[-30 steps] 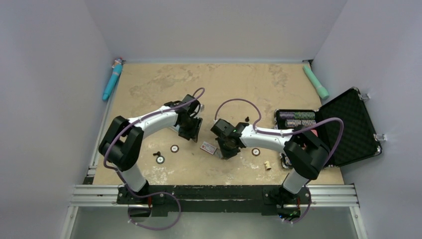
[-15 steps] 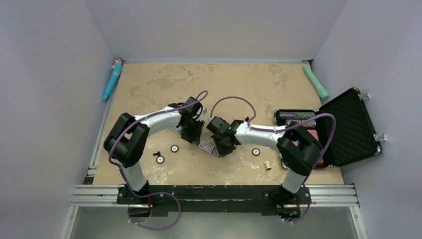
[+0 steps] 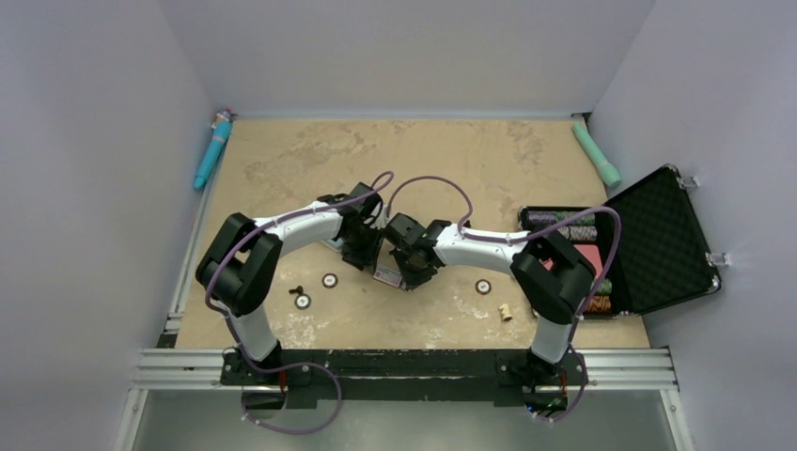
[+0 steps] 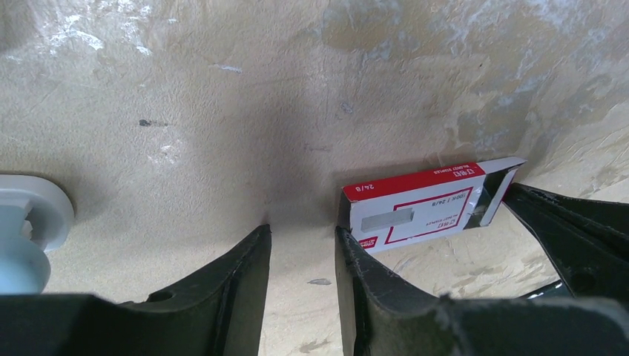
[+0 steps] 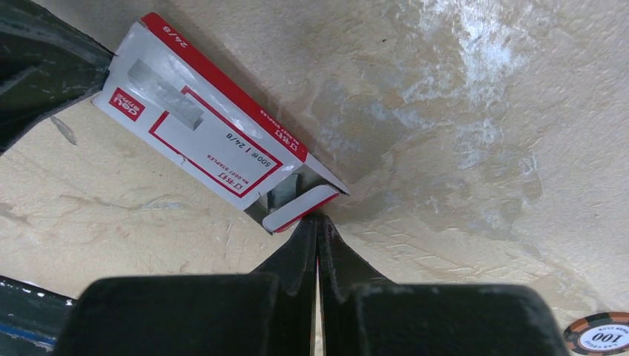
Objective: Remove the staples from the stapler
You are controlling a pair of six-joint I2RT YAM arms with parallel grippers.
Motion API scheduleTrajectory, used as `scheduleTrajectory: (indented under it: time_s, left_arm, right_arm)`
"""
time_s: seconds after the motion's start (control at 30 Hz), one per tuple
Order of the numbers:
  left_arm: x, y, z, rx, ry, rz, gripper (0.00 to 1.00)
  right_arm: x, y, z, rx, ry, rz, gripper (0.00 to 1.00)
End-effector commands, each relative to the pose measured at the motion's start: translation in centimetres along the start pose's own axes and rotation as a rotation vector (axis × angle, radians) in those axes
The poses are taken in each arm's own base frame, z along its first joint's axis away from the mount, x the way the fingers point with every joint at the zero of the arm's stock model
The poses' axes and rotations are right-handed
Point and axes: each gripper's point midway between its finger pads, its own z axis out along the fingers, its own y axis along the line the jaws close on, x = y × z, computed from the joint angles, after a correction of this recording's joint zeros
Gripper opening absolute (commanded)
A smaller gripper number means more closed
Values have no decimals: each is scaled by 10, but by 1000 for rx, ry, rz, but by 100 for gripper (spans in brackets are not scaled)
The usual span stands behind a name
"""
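Note:
My right gripper should lift away, come back and fold the staple box's flap over the box's opening, because the flap slants across the staple box's wide-open end.
A small red and white staple box lies on the table between my two grippers. In the left wrist view the box lies just right of my open, empty left gripper, whose right finger touches the box's end. My right gripper is shut, its tips against the box's open flap. Grey metal shows inside the box's open end. I see no loose staple strip. A white and pale blue object at the left edge is only partly in view; I cannot tell whether it is the stapler.
Poker chips and a small black peg lie near the front; one chip shows in the right wrist view. An open black case with chips stands at the right. Teal tubes lie at the back corners.
My right gripper has moved left, and the box has shifted slightly left toward my left gripper. My left gripper has come a little right, close to the box.

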Motion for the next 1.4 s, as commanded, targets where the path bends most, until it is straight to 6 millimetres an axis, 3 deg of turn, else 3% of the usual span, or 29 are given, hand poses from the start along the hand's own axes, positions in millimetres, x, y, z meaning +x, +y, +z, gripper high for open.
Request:
scheduleTrajectory:
  time_s: [0.0,0.43,0.57,0.7,0.83,1.0,1.37]
  left_arm:
    - [7,2,11,-1,36,20,41]
    - [7,3,12,-5,43,20,41]
    - [7,3,11,-10,41,20,41]
    - [7,3,12,-11,41,22,40]
    - [7,4,12,-11,43,23,40]
    - [7,4,12,-11,44,24,40]
    - [12,3,16,-3,67,26,40]
  right_arm:
    - [-33,16,-14,-70,-124,-24,0]
    - [-54,35,-25,-177,-230,-85,0]
    - [-48,26,-44,-162,-244,-71,0]
    - [-34,-1,-55,-51,-228,-15,0]
    - [-12,-12,-46,-21,-178,46,3]
    - [10,-15,-15,-10,-88,40,2]
    - [1,1,12,-83,-124,48,0]
